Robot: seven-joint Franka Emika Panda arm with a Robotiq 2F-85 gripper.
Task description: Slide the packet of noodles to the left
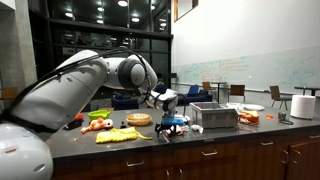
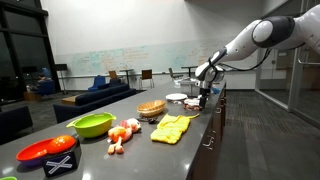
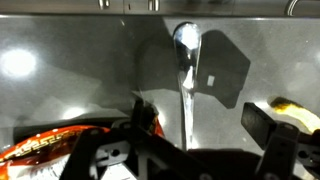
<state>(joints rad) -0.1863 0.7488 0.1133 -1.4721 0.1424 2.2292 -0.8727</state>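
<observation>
I should move over and grip the packet's edge before sliding, because the spoon is between my gripper's open fingers and the packet of noodles is off to one side.
The packet of noodles is a crinkly red-orange packet with white patches. It lies flat on the dark glossy counter at the lower left of the wrist view. My gripper is open and low over the counter, with a shiny metal spoon between its fingers. Its left finger stands at the packet's right edge; I cannot tell whether it touches. In both exterior views the gripper hangs down close to the counter, and the packet is partly hidden under it.
A flat yellow item lies near the gripper. On the counter are a woven basket, a white plate, a metal box, a paper towel roll, and a green bowl.
</observation>
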